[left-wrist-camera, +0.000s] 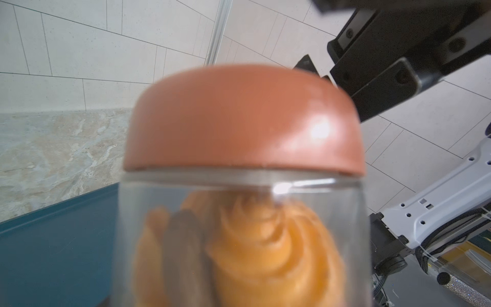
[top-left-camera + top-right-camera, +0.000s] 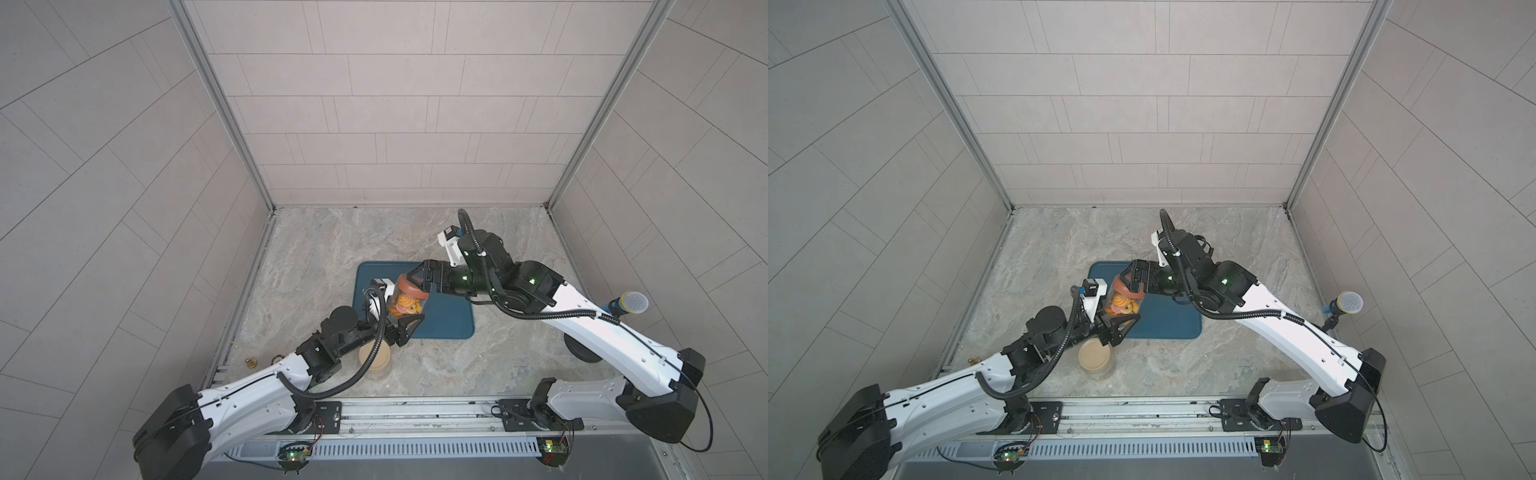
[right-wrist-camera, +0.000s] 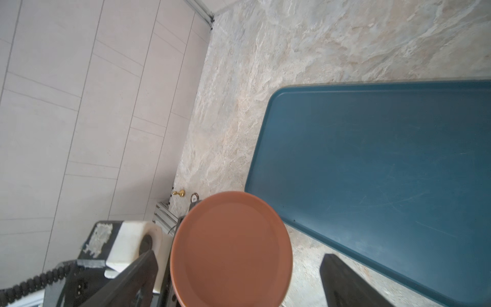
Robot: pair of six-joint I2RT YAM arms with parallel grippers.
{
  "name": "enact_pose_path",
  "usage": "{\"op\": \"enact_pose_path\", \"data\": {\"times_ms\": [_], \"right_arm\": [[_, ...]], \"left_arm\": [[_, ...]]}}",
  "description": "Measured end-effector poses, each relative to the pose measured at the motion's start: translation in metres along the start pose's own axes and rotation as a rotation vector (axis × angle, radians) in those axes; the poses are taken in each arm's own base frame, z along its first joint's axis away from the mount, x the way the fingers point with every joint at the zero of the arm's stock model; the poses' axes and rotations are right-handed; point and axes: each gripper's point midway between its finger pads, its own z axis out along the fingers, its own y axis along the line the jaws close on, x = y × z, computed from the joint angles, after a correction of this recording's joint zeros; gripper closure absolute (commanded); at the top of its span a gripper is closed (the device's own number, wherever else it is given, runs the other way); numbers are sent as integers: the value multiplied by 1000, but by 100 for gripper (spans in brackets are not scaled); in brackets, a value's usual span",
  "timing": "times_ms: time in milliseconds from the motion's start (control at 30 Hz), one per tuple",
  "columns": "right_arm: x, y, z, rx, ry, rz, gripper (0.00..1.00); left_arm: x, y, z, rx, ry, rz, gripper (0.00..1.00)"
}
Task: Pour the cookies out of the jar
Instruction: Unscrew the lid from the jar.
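Note:
The lid is low on the jar's rim point(image 1: 242, 177), so my right gripper should hold the lid point(image 2: 409, 286) tight while my left gripper turns the jar back to loosen it.
A clear jar point(image 2: 404, 306) of orange-yellow swirled cookies point(image 1: 265, 244) hangs tilted over the near left part of the blue tray point(image 2: 444, 320). My left gripper point(image 2: 404, 323) is shut on the jar's lower end. A reddish-brown lid point(image 2: 411, 287) caps the jar and fills the near part of the right wrist view point(image 3: 231, 249). My right gripper point(image 2: 420, 282) stands open around the lid, one finger on each side. A bare gap shows between the lid and one finger point(image 3: 345, 281). In the left wrist view the jar hides the left jaws.
A second jar with a beige lid point(image 2: 375, 360) stands on the marble counter just below my left gripper. A microphone point(image 2: 629, 303) stands at the right edge. A small brass object point(image 2: 250, 362) lies by the left wall. Tiled walls enclose three sides.

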Motion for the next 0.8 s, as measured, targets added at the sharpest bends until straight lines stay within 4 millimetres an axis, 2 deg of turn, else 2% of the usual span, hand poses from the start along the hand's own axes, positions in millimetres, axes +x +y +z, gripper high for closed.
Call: {"op": "enact_pose_path", "data": {"times_ms": [300, 500, 800], "right_arm": [[4, 0, 21, 5, -28, 80, 4], [7, 10, 29, -21, -25, 78, 3], [10, 8, 34, -2, -22, 77, 15]], "left_arm": [[-4, 5, -2, -35, -19, 5, 100], [-3, 6, -2, -37, -13, 8, 100], [-2, 6, -1, -39, -11, 7, 100]]}}
